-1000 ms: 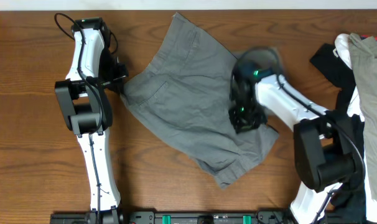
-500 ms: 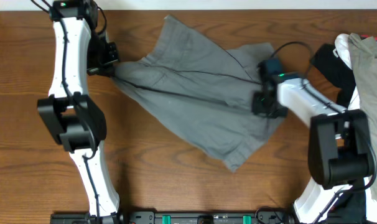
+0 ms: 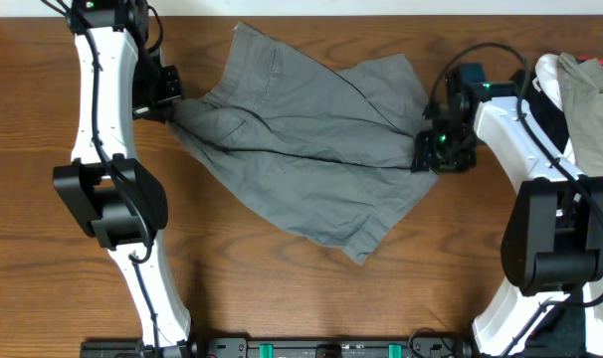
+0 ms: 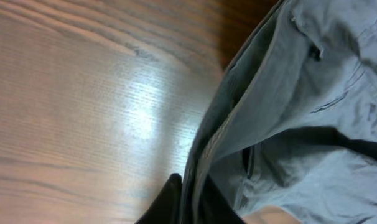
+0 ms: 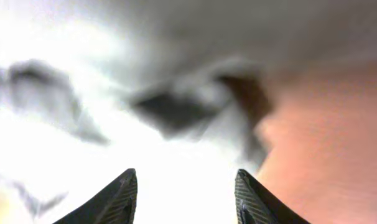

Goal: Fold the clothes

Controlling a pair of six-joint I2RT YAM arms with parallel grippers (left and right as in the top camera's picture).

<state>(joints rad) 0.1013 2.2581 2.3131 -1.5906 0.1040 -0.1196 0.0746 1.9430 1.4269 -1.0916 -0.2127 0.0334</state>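
Note:
I should put down a bunched side edge of the creased shorts, pinched in my left gripper, then open and move to the shorts' far corner before folding.
The clothes, a pair of grey-olive shorts, lie spread across the middle of the wooden table. My left gripper is at their left edge, shut on a fold of the fabric. In the left wrist view the cloth runs down between my left gripper's black fingers. My right gripper hovers at the shorts' right edge. Its jaws stand apart in the right wrist view, right gripper, over blurred, washed-out cloth, with nothing held between them.
A pile of other garments lies at the far right: black, white and beige-tan. A black cable loops above the right wrist. The table's back edge runs along the top.
My right gripper swept rightward across the shorts to their right edge and opened. My left gripper lifted the left edge. The shorts now lie stretched wider.

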